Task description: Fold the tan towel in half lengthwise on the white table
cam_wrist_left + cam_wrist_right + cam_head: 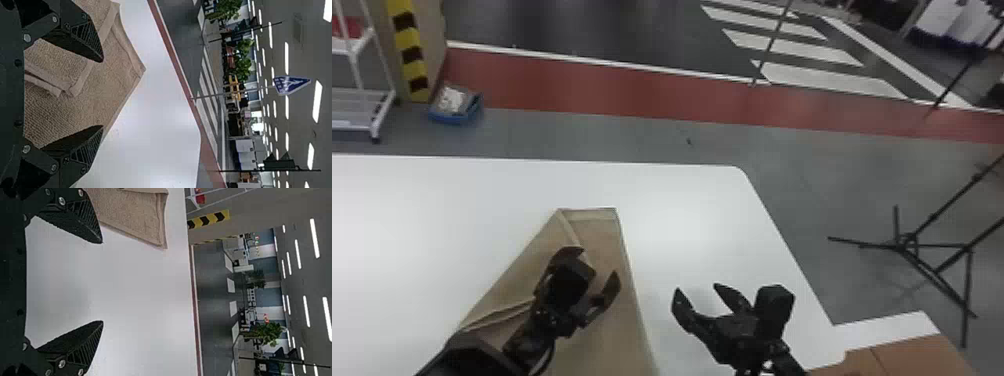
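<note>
The tan towel [616, 318] is narrowed by a folded-over layer with creases [502, 314], so I expect it to spread out into a long strip when I pull it sideways.
The tan towel [602, 240] lies on the white table [682, 200], its far end narrow, with a folded-over layer and creases along its left side. Over the towel is my left gripper [594, 265], its fingers spread and holding nothing. In the left wrist view, the towel [105, 78] spreads behind the open left gripper [102, 94]. To the right of the towel, above bare tabletop, my right gripper [699, 290] stands open. The right wrist view has the towel [133, 215] beyond one finger of the right gripper [102, 282], with white table between the two fingers.
A brown cardboard piece [897, 357] sits at the near right by the table's edge. Black tripod legs [907, 245] stand on the floor to the right. Beyond the table at the left are a blue bin [454, 119] and a white rack [354, 60].
</note>
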`<state>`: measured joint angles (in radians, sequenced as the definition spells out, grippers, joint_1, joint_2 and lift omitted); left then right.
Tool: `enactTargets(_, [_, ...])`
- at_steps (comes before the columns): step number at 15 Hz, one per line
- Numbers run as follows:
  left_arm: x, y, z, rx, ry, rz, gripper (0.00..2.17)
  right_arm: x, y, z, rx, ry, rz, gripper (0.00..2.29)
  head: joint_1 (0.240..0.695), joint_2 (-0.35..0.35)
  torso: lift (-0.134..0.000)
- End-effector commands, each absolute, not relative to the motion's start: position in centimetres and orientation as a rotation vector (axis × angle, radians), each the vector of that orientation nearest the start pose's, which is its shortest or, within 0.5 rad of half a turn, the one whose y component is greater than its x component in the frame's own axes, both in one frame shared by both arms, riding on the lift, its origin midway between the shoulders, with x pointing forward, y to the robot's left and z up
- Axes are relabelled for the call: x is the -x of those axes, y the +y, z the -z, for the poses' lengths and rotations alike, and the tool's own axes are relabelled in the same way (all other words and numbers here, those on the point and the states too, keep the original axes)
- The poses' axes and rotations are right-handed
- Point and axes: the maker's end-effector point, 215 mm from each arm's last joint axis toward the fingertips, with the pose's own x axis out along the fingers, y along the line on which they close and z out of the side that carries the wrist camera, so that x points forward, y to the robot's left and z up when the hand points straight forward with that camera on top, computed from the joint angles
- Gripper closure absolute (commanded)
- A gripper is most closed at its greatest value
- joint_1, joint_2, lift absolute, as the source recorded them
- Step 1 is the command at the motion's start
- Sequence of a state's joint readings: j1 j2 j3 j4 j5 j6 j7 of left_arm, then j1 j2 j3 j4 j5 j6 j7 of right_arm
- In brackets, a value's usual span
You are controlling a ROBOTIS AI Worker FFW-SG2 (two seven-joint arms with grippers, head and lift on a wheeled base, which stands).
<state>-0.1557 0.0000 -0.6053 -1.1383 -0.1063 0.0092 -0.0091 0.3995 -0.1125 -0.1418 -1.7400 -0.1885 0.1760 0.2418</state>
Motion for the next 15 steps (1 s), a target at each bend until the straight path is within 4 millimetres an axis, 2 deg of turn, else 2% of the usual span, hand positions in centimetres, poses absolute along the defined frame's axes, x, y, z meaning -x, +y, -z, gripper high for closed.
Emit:
enactTargets(1, [-52.6,-7.0,50.1,-0.303,0.25,0.599,0.43,-43.3,-29.0,49.6,-0.102,0.383,-0.11,0.16,0.695,-0.35,-0.057])
enactTargets(2, [-52.6,-6.6,51.0,-0.315,0.266,0.595,0.55,-43.4,-28.9,49.5,-0.101,0.383,-0.113,0.16,0.695,-0.35,-0.057])
enactTargets(6, [-52.5,-6.4,51.7,-0.335,0.289,0.595,0.55,-43.6,-28.2,49.9,-0.107,0.395,-0.125,0.16,0.695,-0.35,-0.057])
enactTargets(9, [-51.8,-6.0,53.6,-0.387,0.347,0.597,0.55,-43.8,-27.9,50.1,-0.109,0.401,-0.131,0.16,0.695,-0.35,-0.057])
enactTargets(15, [-52.0,-6.1,53.2,-0.383,0.337,0.592,0.55,-44.0,-28.1,50.2,-0.113,0.404,-0.129,0.16,0.695,-0.35,-0.057])
